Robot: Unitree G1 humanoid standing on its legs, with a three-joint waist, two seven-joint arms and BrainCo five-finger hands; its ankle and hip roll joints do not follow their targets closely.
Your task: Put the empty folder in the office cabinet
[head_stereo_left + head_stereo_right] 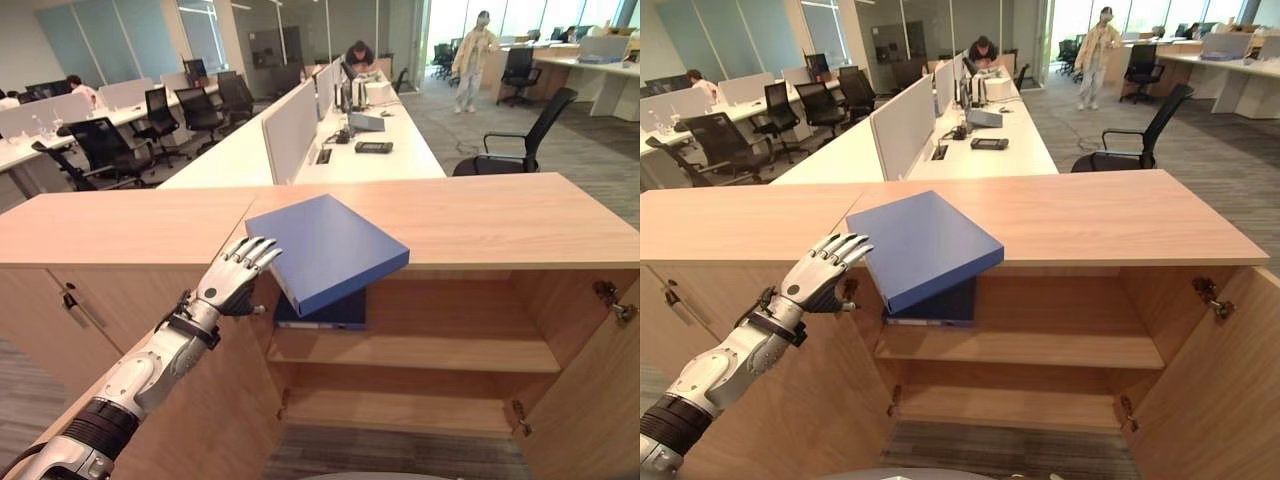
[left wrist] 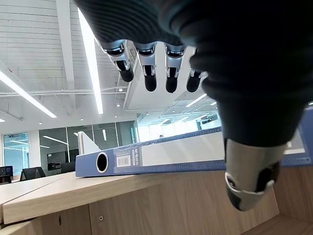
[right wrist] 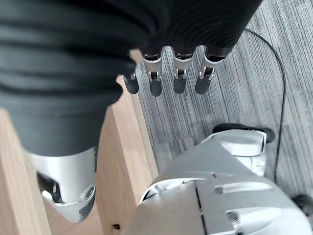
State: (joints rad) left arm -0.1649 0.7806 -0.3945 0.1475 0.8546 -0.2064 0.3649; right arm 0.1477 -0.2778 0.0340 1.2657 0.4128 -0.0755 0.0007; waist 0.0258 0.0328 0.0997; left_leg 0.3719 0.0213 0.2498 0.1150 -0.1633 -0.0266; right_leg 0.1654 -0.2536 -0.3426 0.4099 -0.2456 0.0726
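Observation:
The blue folder's near corner (image 1: 303,302) is sticking straight out past the cabinet top, so the blue folder will stay stiff and closed when I carry it by its edge.
A blue folder (image 1: 325,250) lies flat on the wooden cabinet top (image 1: 480,215), its near corner jutting out over the open front. Its spine with a round finger hole shows in the left wrist view (image 2: 195,154). My left hand (image 1: 232,280) is open, fingers straight, with the fingertips at the folder's left edge; whether they touch it I cannot tell. Beneath, on the cabinet's upper shelf, lies a second dark blue folder (image 1: 335,312). My right hand (image 3: 178,73) hangs open with relaxed fingers over grey carpet beside a wooden panel, holding nothing.
Both cabinet doors stand open: the left door (image 1: 220,400) under my left arm, the right door (image 1: 600,400) at the far right. A lower shelf (image 1: 400,408) is bare. Behind the cabinet run white desks (image 1: 330,140) with black chairs; people sit and stand far back.

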